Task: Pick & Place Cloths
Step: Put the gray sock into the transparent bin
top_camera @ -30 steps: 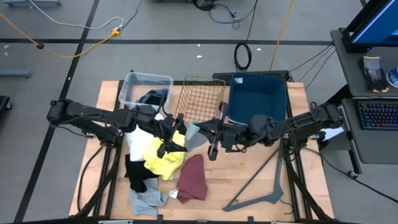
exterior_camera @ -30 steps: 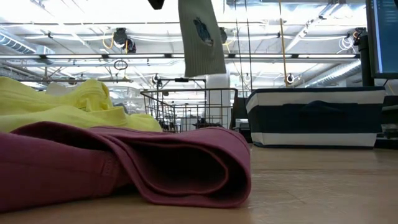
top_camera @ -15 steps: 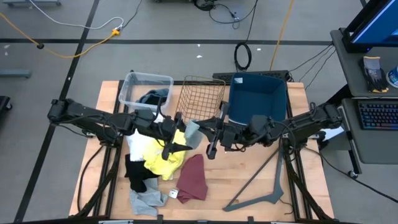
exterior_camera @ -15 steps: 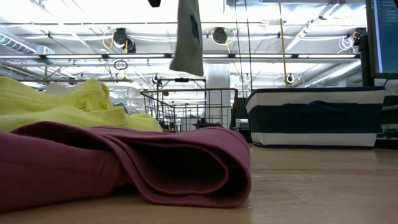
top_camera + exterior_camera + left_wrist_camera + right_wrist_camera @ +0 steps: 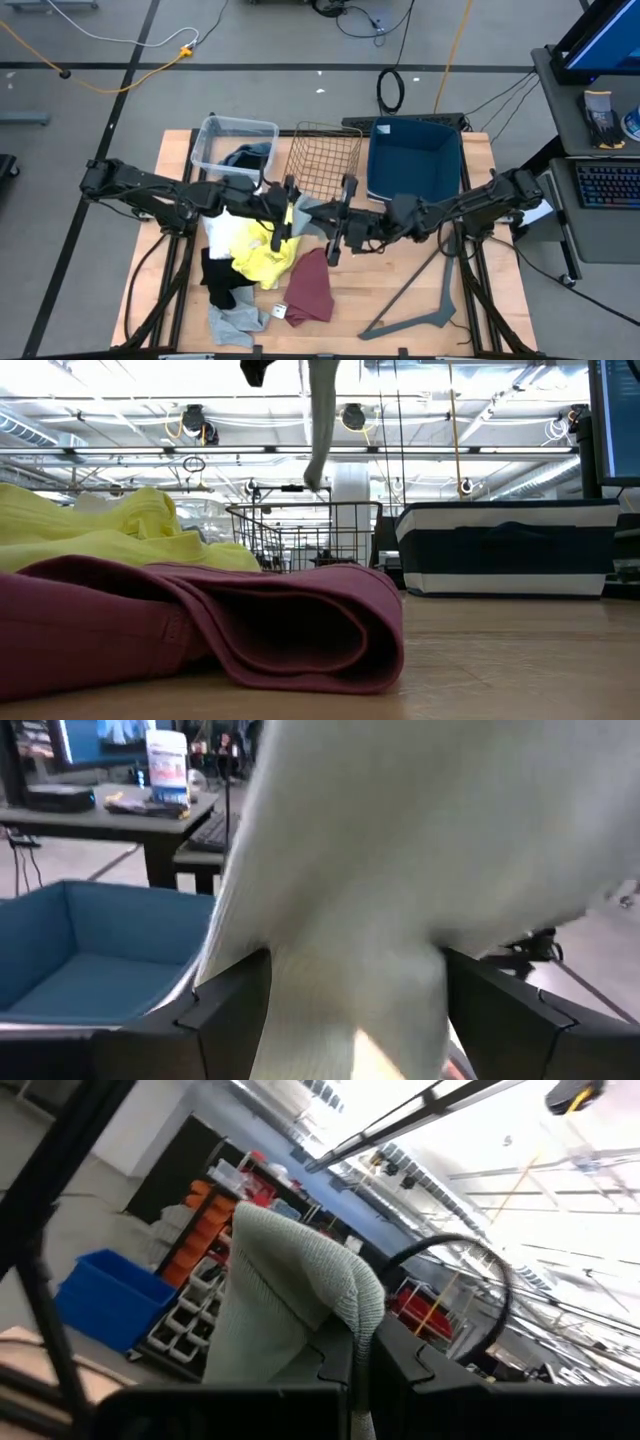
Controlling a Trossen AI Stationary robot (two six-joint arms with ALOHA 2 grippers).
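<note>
The grey-green cloth (image 5: 308, 217) dents softly (image 5: 440, 938) around the fingers of my left gripper, so I expect it to bunch up and drape over them when I carry it.
A grey-green knit cloth (image 5: 311, 213) hangs in the air between my two grippers, above the table's middle. In the low view the cloth (image 5: 321, 420) shows edge-on. My right gripper (image 5: 333, 222) comes from the table's right and is shut on it. My left gripper (image 5: 289, 208) comes from the left and is open, its fingers (image 5: 235, 1010) standing on either side of the cloth (image 5: 380, 870). The other cloths lie in a pile near the left: yellow (image 5: 262, 255), white (image 5: 225, 235), black (image 5: 215, 282), maroon (image 5: 310, 285) and light grey (image 5: 235, 322). My right gripper (image 5: 365, 1355) pinches a folded-over part of the grey-green cloth (image 5: 345, 1295) between its two fingers, coming level from the table's right. The cloth hangs below the fingers, lifted clear of the table. My left gripper has the cloth filling the gap between its open fingers; whether they touch it I cannot tell.
Along the far edge stand a clear plastic bin (image 5: 212, 135) with a dark cloth in it, a wire basket (image 5: 325, 155) and a blue bin (image 5: 415, 155). A grey clothes hanger (image 5: 420, 300) lies near the right. Bare wood shows in front of the maroon cloth (image 5: 200, 630).
My right gripper has moved toward the table's left with the grey-green cloth. The cloth has turned about and now shows edge-on in the low view instead of flat. My left gripper has moved right, toward the cloth, and now has it between its fingers.
</note>
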